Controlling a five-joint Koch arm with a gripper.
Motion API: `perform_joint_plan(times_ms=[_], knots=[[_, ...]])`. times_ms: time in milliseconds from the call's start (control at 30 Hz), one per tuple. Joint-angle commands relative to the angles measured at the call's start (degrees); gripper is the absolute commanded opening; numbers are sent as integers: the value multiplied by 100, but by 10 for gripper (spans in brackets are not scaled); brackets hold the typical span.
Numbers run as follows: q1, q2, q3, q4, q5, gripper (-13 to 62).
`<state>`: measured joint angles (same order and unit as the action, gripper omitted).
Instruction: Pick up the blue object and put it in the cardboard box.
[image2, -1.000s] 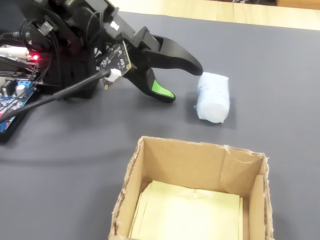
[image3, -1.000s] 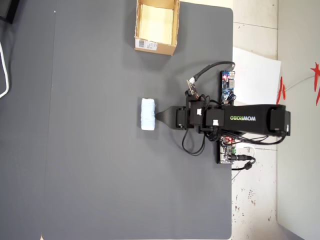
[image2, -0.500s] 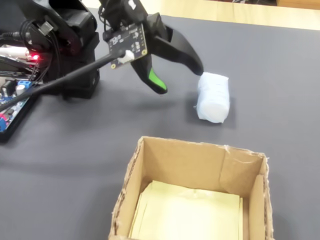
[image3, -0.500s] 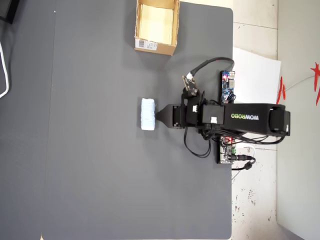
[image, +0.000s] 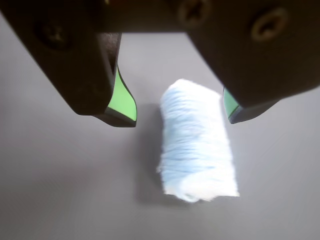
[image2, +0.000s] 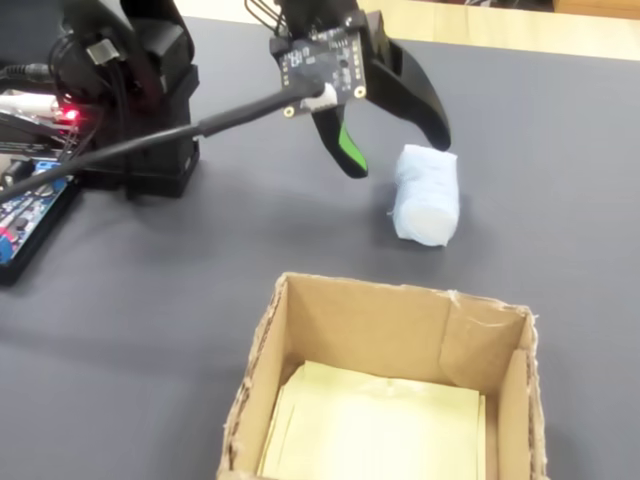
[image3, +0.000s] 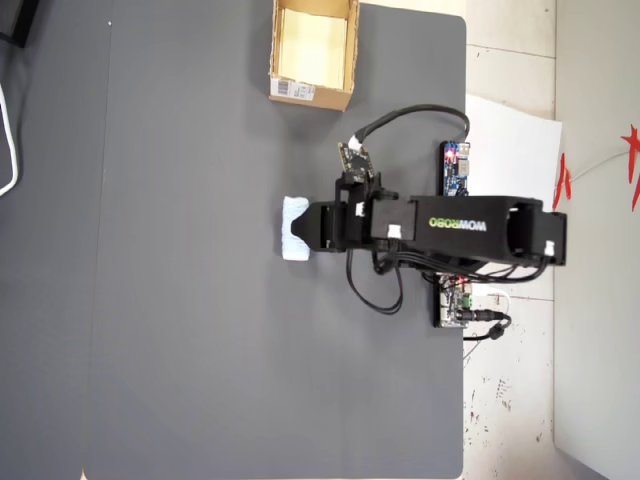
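Observation:
Pieces are wrapped closely side (image: 181, 122) by side around the blue roll (image: 199, 145), so the roll will stay wound and keep straight along its length when the robot lifts it.
The blue object (image: 197, 142) is a pale light-blue fuzzy roll lying on the dark grey table (image2: 560, 150). It also shows in the fixed view (image2: 426, 195) and in the overhead view (image3: 294, 228). My gripper (image: 182, 117) is open, its green-padded fingers (image: 122, 100) hanging just above the roll's far end, one on each side, with a gap to the left finger. In the fixed view the gripper (image2: 398, 153) hovers at the roll's back end. The cardboard box (image2: 500, 330) stands open-topped in front, its inside pale yellow; overhead the box (image3: 312, 92) shows its white label.
The arm's black base (image2: 140, 90) with cables and a blue circuit board (image2: 25, 215) sits at the left in the fixed view. Overhead, boards and wires (image3: 455, 290) hang at the table's right edge. White paper (image3: 515, 150) lies on the floor beyond.

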<state>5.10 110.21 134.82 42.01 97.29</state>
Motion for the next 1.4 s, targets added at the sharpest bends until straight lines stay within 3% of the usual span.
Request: perform_joint_plan(times_ms=[0, 367, 500, 567, 800, 1367], knots=[[0, 53, -527, -35, 325, 329], [-35, -1564, -1187, -475, 413, 326], [-26, -1969, -1248, -624, 439, 294], [-18, -2030, -1230, -817, 431, 234], [88, -1863, -984, -1652, 360, 105], [633, 35, 1028, -4307, 352, 106]])
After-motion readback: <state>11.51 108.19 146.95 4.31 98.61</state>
